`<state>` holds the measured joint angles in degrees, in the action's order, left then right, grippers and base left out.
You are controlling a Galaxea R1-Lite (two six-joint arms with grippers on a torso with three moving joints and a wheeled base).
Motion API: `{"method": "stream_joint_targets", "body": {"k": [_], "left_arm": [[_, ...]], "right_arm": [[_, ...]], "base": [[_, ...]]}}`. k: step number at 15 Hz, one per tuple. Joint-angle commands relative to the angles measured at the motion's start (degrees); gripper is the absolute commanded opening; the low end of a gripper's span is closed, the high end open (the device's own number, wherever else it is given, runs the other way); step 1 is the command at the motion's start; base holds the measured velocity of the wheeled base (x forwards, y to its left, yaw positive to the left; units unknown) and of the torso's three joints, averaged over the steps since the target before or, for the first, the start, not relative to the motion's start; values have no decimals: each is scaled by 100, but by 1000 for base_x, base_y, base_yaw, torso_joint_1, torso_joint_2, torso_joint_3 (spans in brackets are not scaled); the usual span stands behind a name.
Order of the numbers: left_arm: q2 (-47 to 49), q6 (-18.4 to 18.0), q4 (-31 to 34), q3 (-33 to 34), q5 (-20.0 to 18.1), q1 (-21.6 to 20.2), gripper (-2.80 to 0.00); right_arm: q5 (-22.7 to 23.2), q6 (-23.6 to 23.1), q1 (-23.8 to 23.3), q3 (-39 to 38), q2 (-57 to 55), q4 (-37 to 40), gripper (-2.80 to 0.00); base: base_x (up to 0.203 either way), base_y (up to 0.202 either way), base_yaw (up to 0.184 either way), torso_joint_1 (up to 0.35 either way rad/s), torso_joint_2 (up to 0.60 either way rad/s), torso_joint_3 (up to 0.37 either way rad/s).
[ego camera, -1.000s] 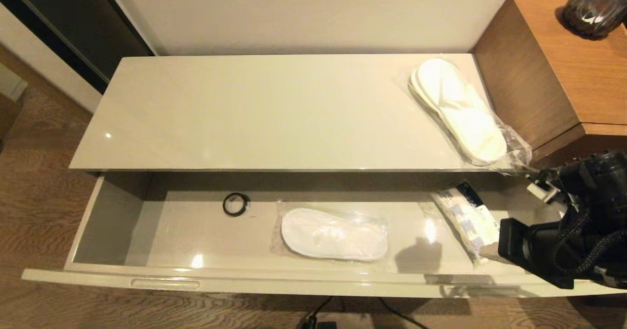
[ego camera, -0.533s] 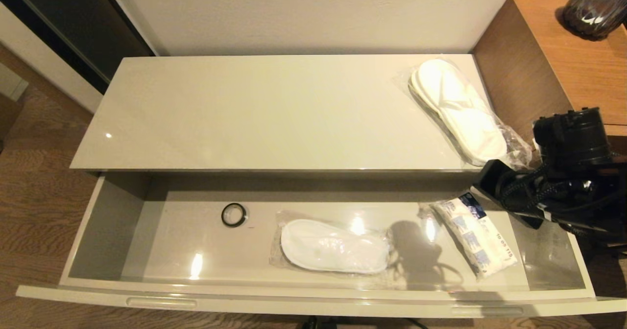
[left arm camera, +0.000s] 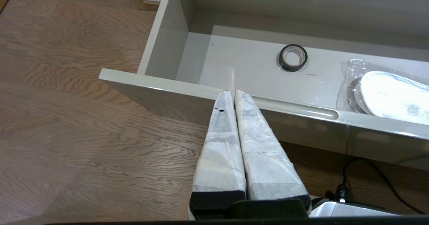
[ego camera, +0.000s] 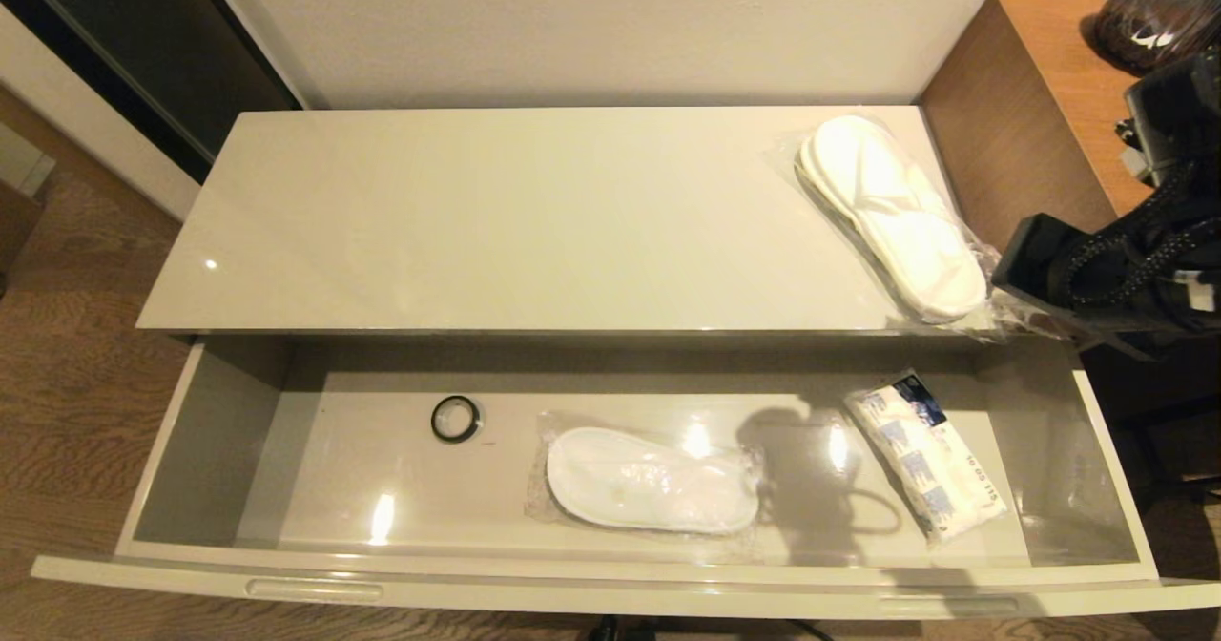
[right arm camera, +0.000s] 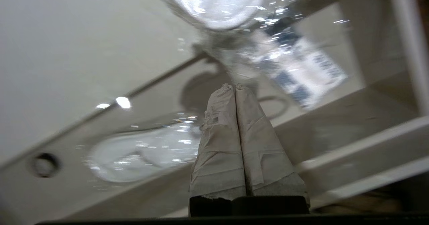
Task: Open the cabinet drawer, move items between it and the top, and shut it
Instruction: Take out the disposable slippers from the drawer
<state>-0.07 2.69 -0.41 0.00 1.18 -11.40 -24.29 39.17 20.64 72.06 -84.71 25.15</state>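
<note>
The bag's loose end [ego camera: 1030, 319] is the only part my right gripper's shut fingers reach, so I should open them, move in over the slippers and grip their thick body [ego camera: 933, 263] through the plastic.
The cabinet drawer [ego camera: 572, 589] stands pulled out wide below the top [ego camera: 525, 221]. Inside lie a black tape roll [ego camera: 456, 419], a bagged pair of white slippers [ego camera: 649, 481] and a white packet with blue print [ego camera: 925, 455]. A second bagged pair of slippers [ego camera: 892, 217] rests on the top's right end. My right arm [ego camera: 1116, 259] hovers just right of that pair; my right gripper [right arm camera: 233, 85] is shut and empty, high over the drawer's right part. My left gripper [left arm camera: 231, 91] is shut and empty, its tips in the air short of the drawer front [left arm camera: 301, 107].
A taller brown wooden unit [ego camera: 1049, 126] with a dark vase [ego camera: 1154, 7] stands against the cabinet's right end, close behind my right arm. Wood floor [ego camera: 67, 383] surrounds the drawer's left end. A black cable [left arm camera: 368, 171] lies under the drawer front.
My right arm has lifted from the drawer's right end up and back beside the wooden unit. The drawer slid out a little further, then stopped.
</note>
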Motion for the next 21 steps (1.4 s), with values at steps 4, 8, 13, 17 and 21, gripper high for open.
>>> {"method": "stream_joint_targets", "body": {"k": [4, 8, 13, 17, 21], "left_arm": [[-222, 4, -2, 9, 5, -3, -280], [-222, 4, -2, 9, 5, -3, -280], [-222, 4, -2, 9, 1, -1, -280], [-222, 4, -2, 9, 5, 6, -280], [-222, 4, -2, 9, 5, -3, -280]], "right_arm": [[-1192, -994, 396, -726, 300, -552, 0], [-1204, -1948, 584, -1176, 63, -1976, 0], [-1271, -2844, 471, -834, -1130, -2832, 0], [-1689, -3456, 348, -624, -1670, -3330, 0], [-1820, -4255, 175, -595, -1944, -3735, 0]], "base": [[0, 0, 0, 0, 0, 0], [0, 0, 0, 0, 0, 0], [0, 0, 0, 0, 0, 0], [0, 0, 0, 0, 0, 0], [0, 0, 0, 0, 0, 0]]}}
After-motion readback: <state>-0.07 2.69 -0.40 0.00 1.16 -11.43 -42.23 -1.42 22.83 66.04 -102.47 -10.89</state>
